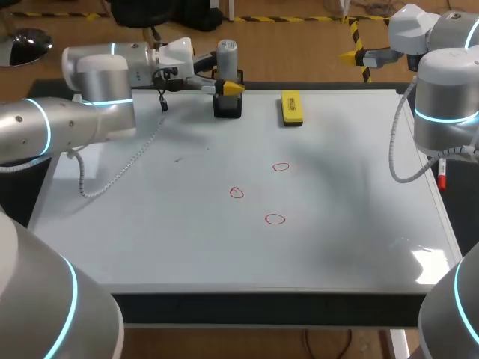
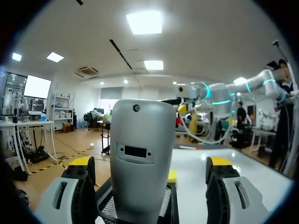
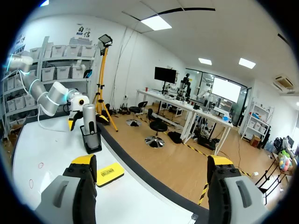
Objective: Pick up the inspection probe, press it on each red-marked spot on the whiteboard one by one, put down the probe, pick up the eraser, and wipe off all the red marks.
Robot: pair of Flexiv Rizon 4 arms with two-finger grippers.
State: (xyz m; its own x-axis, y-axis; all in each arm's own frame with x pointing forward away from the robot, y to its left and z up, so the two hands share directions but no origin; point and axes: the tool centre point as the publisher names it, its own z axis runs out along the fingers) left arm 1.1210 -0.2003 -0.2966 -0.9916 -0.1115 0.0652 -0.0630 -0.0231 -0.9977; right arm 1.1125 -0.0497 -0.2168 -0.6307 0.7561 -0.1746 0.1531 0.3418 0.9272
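The black holder's rim [image 2: 105, 204] is wide around the inspection probe [image 1: 227, 58], so the probe will slide out and leave the holder standing when the robot lifts.
The grey inspection probe [image 1: 227, 55] stands upright in a black holder [image 1: 227, 105] at the whiteboard's [image 1: 150, 224] far edge. My left gripper [image 1: 226, 79] straddles the probe, open. In the left wrist view the probe [image 2: 140, 154] is between the fingers [image 2: 79, 186], with a gap on each side. The yellow eraser [image 1: 291, 108] lies right of the holder. Three red rings [image 1: 281, 167] [image 1: 236, 193] [image 1: 275, 219] mark the board's middle. My right gripper [image 1: 358, 54] hangs open past the far right corner, holding nothing; its wrist view shows the probe [image 3: 88, 119] and eraser [image 3: 110, 173] ahead.
A coiled white cable [image 1: 120, 176] droops from my left arm onto the board's left part. A red-tipped pen [image 1: 442, 173] lies off the board's right edge, below my right forearm.
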